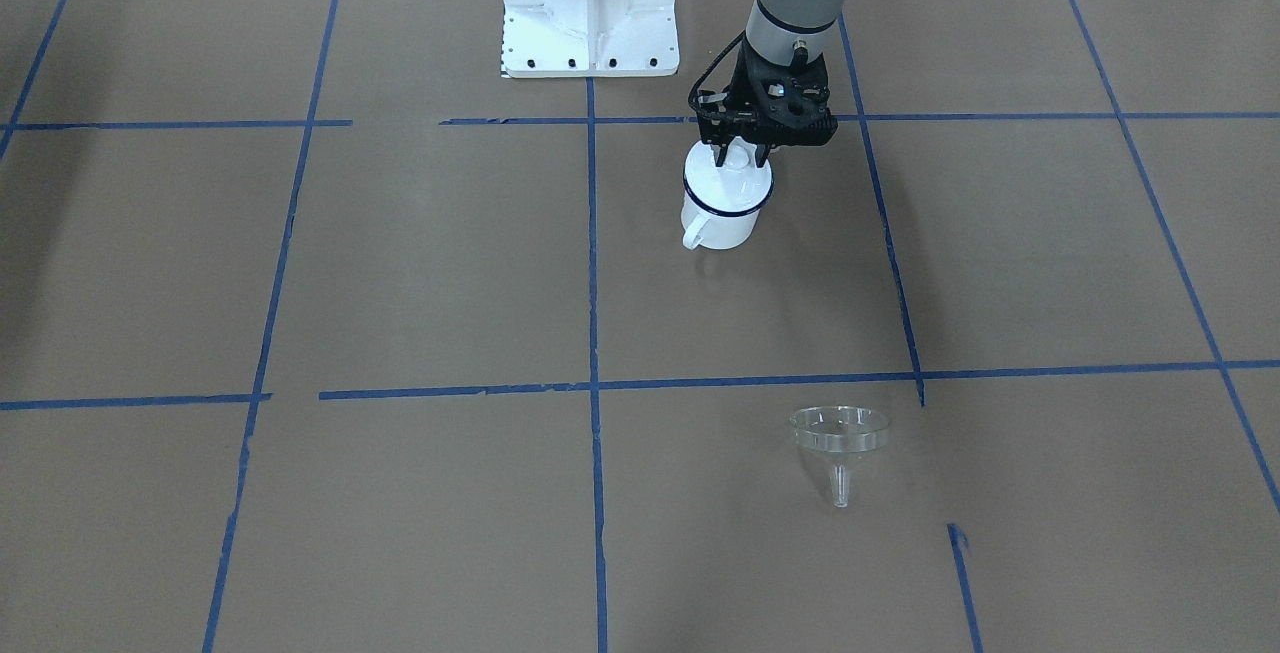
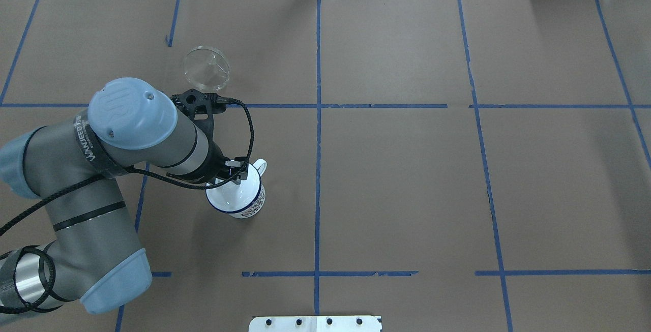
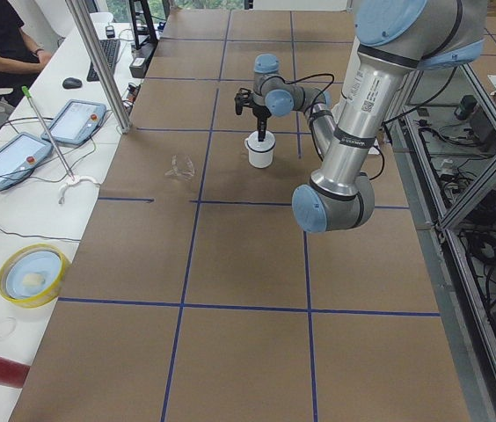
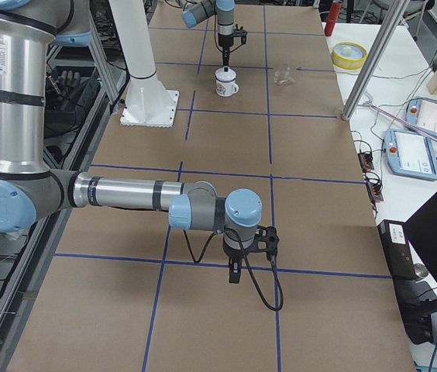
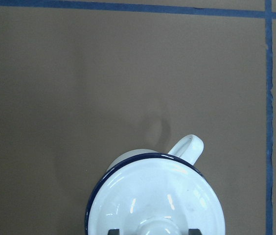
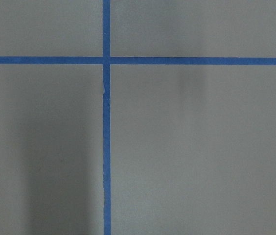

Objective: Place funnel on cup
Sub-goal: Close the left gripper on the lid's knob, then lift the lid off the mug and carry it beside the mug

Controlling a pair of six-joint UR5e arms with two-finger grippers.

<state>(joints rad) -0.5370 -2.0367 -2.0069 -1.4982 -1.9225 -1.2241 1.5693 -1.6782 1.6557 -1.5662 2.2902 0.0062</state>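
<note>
The white lid (image 1: 725, 186) sits inside the dark blue rim (image 1: 725, 214), so I expect the lid to come off and leave the cup standing when the robot lifts the lid's knob.
The cup (image 1: 722, 218) is a white enamel mug with a dark blue rim, upright, its handle (image 5: 187, 147) pointing away from the robot. A white domed lid (image 5: 157, 196) with a knob sits on it. My left gripper (image 1: 742, 155) hangs over the cup, open, its fingertips either side of the knob and not touching it. The clear funnel (image 1: 838, 438) lies on the table beyond the cup, apart from it; it also shows in the overhead view (image 2: 206, 67). My right gripper (image 4: 234, 275) is far off and low over bare table; I cannot tell whether it is open or shut.
The robot's white base (image 1: 588, 8) stands just behind the cup. Blue tape lines (image 2: 318, 118) cross the brown table. A yellow bowl (image 3: 32, 272) and tablets (image 3: 76, 121) lie on the side bench beyond the table's edge.
</note>
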